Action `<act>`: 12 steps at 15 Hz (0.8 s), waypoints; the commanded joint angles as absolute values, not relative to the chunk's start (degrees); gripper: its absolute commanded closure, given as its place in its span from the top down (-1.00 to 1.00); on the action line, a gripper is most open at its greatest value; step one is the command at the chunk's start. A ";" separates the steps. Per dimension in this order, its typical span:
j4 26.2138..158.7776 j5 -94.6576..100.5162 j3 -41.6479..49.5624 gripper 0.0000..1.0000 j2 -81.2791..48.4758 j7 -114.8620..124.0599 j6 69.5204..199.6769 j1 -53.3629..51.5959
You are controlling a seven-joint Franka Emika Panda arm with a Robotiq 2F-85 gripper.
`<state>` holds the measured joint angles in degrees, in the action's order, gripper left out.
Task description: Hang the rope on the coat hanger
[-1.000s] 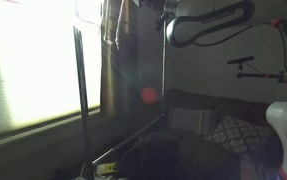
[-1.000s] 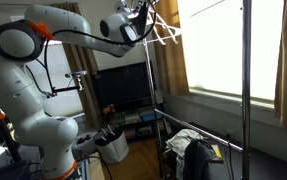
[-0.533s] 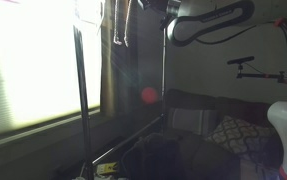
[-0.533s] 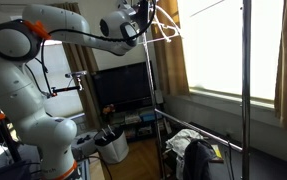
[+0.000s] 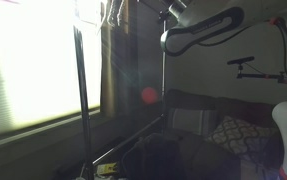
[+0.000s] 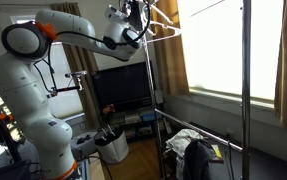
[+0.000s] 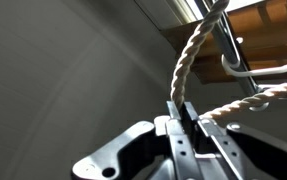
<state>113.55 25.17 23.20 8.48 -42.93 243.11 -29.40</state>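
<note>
The robot's gripper is holding the rope beside the coat hanger's end (image 7: 230, 66), so the robot should raise the rope clear, then swing it across the hanger (image 6: 165, 37) and let it down there.
In the wrist view my gripper (image 7: 180, 108) is shut on the rope (image 7: 190, 55), a pale twisted cord. One strand rises from between the fingers and another runs off to the right. The white coat hanger (image 7: 261, 68) shows just beyond it at the upper right. In an exterior view the gripper (image 6: 136, 20) is high up, right beside the hanger (image 6: 164, 31), which hangs at the top of the grey rack. In the dark exterior view the arm (image 5: 203, 26) is near the top, and pale strands (image 5: 113, 12) hang at the top edge.
Grey rack poles (image 6: 148, 100) (image 6: 246, 80) stand by a bright window (image 5: 33, 60). A TV (image 6: 123, 88) and a white bin (image 6: 113, 146) stand behind the robot. A dark bag (image 6: 196, 158) lies on the rack base. A sofa with cushions (image 5: 198, 122) is low down.
The arm has lifted the gripper and the rope higher, closer to the rack's top beside the hanger. The pale strands have risen to the top edge of the dark view.
</note>
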 commanded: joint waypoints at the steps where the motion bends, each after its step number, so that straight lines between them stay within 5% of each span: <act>1: 105.70 22.18 24.95 -0.94 7.31 -44.18 242.76 -35.63; 5: 96.55 16.84 25.96 -0.94 3.90 -42.79 241.88 -41.98; 9: 101.60 14.19 25.26 -0.94 2.75 -40.38 242.07 -41.37; 10: 103.98 13.93 15.02 -0.94 2.33 -38.84 244.90 -29.63; 12: 104.12 14.67 10.50 -0.94 3.46 -35.60 241.73 -24.42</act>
